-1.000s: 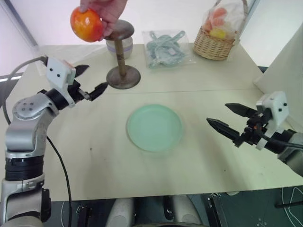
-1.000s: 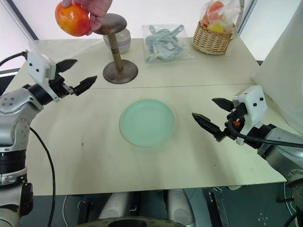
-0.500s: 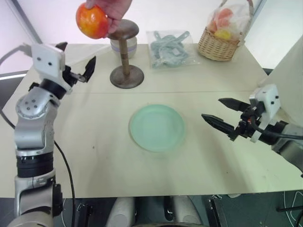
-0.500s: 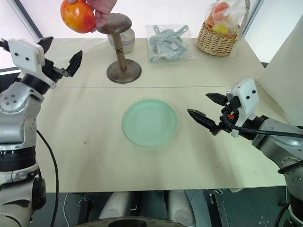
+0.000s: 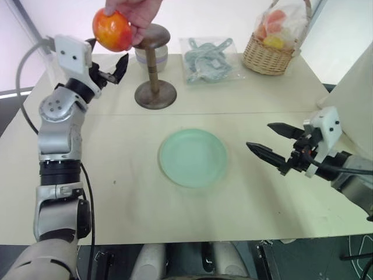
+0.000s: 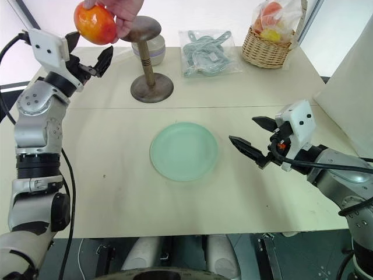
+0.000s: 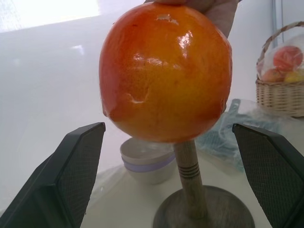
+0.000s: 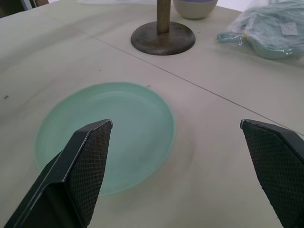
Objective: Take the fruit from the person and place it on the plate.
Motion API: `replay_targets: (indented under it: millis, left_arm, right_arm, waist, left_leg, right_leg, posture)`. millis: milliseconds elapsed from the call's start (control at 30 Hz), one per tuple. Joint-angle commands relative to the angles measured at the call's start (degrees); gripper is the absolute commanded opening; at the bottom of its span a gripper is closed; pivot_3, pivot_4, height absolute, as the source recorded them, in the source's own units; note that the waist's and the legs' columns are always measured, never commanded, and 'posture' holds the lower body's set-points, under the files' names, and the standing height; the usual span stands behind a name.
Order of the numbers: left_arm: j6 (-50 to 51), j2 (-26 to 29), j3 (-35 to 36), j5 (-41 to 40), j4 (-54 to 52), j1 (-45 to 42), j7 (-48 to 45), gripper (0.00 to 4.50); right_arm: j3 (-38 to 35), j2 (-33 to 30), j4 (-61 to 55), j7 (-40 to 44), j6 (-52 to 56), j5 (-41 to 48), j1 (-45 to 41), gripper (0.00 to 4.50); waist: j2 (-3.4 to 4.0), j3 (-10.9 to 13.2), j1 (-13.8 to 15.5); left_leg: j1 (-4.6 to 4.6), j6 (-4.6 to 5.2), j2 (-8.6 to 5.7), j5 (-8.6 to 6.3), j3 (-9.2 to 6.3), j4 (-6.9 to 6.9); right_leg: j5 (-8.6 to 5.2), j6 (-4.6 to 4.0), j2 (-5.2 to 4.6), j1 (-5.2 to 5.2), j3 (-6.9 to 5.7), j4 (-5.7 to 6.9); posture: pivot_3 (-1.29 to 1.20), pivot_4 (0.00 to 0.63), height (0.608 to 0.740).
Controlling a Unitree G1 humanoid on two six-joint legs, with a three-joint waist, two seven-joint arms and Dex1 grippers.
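Observation:
Only the fruit's bottom (image 7: 166,134) is at the same height as the left gripper's fingers, so the robot should move in around the fruit's middle (image 7: 166,73) before it closes them.
A person's hand (image 5: 137,10) holds the glossy red-orange fruit (image 5: 112,30) in the air at the table's far left. My left gripper (image 5: 108,53) is raised just below and in front of the fruit, open. In the left wrist view its fingers (image 7: 76,175) stand wide on either side of the fruit (image 7: 166,71), apart from it. The pale mint-green plate (image 5: 193,157) lies bare at the table's middle. My right gripper (image 5: 259,135) hovers to the right of the plate, open with nothing in it and pointing at the plate (image 8: 104,137).
A brown wooden stand (image 5: 154,87) rises just right of the fruit, with a small white bowl (image 5: 150,57) behind it. A plastic bag of blue-green items (image 5: 210,58) and a wicker basket (image 5: 274,49) of wrapped fruit sit at the back. A white panel (image 5: 355,81) borders the right.
My left gripper has risen and moved forward, up to the fruit in the person's hand, still open. The right gripper has moved a little left, toward the plate.

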Motion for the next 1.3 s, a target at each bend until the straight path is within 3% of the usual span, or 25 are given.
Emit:
replay_targets:
  millis: [33,533,1033,1200,1300]
  left_arm:
    - [-3.54,-0.05,0.14,0.79,1.59,-2.85,-0.20,4.50]
    - [-9.34,-2.45,-1.06,2.17,9.58,-8.05,-0.23,4.50]
    - [-9.61,-3.31,-0.74,2.30,10.06,-8.52,0.28,4.50]
    - [-9.51,-3.28,-0.64,2.29,9.80,-8.62,0.72,2.98]
    - [-9.26,-3.35,-0.68,1.80,8.89,-8.37,0.38,2.98]
  right_arm:
    - [-2.51,0.16,-2.44,-0.65,-1.26,0.49,0.30,4.43]
    - [-3.33,-0.10,-3.30,-1.86,-0.98,1.35,1.18,4.43]
    - [-3.57,-0.31,-3.87,-2.45,-0.74,1.85,1.59,4.43]
    - [-3.39,-0.35,-3.84,-2.57,-0.75,1.94,1.58,4.50]
    - [-3.28,-0.39,-3.84,-2.62,-0.74,2.02,1.53,4.50]
  waist:
    - [0.00,0.00,0.00]
    - [-0.01,0.00,0.01]
    - [-0.01,0.00,0.02]
    - [-0.01,0.00,0.02]
    - [-0.01,0.00,0.02]
  left_leg:
    - [0.00,0.00,0.00,0.00,0.00,0.00]
    - [0.00,0.00,-0.01,0.00,0.00,0.01]
    - [0.00,0.00,-0.02,0.00,0.00,0.01]
    - [0.00,0.00,-0.02,0.00,0.00,0.02]
    - [0.00,0.00,-0.02,0.00,0.00,0.02]
  right_leg:
    - [0.00,0.00,0.00,0.00,0.00,0.00]
    - [0.01,0.01,0.00,0.00,0.00,0.01]
    - [0.02,0.02,-0.01,0.00,0.00,0.03]
    - [0.02,0.03,0.00,0.00,0.00,0.03]
    - [0.02,0.03,0.00,0.00,0.00,0.03]
  posture:
    - [0.00,0.150,0.740]
    - [0.00,0.150,0.740]
    - [0.00,0.150,0.740]
    - [0.00,0.150,0.740]
    - [0.00,0.150,0.740]
